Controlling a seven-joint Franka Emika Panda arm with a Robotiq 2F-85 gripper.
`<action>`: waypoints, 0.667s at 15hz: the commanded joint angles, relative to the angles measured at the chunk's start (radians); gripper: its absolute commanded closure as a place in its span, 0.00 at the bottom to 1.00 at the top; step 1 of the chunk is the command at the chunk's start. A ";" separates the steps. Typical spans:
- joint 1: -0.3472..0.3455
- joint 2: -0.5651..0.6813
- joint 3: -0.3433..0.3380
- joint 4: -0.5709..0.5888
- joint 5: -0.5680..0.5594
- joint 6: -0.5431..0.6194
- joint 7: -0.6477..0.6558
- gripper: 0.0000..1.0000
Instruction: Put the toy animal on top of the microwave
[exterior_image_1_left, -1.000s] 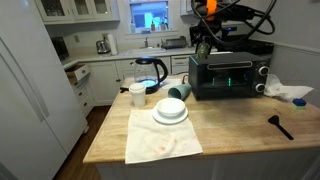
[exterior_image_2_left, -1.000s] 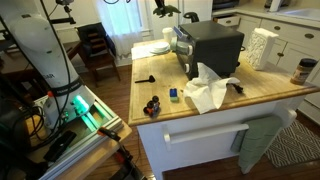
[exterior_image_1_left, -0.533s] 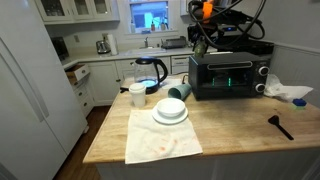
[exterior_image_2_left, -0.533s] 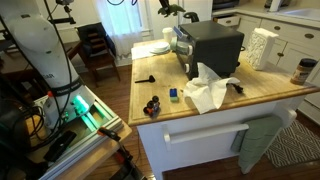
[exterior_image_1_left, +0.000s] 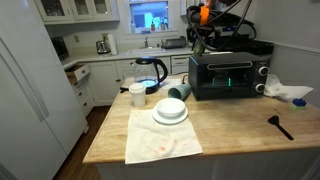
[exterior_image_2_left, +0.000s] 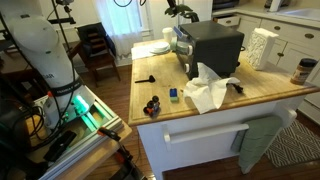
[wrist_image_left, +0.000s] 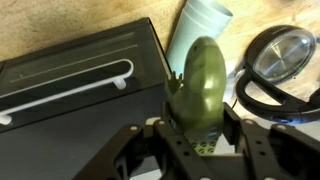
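I should next carry the toy animal inward, as it hangs by the edge of the toaster oven's clear top, until the top lies under it, then let go.
My gripper is shut on the dark olive-green toy animal and holds it in the air. In the wrist view the black toaster oven with its white door handle lies below and to the left of the toy. In both exterior views the gripper hangs above the toaster oven's upper corner on the side towards the cup and bowl. The toy itself is in plain view there.
A light-green cup lies beside the toaster oven. The glass kettle, a white bowl, a white mug, a cloth and a black spatula are on the wooden counter. White cloth lies by the toaster oven.
The gripper with the toy has moved sideways above the toaster oven's corner over the last second.
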 joint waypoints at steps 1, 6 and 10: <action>-0.007 0.150 -0.039 0.196 -0.039 -0.066 -0.062 0.75; -0.028 0.281 -0.070 0.356 0.040 -0.161 -0.197 0.75; -0.074 0.351 -0.063 0.446 0.137 -0.174 -0.332 0.75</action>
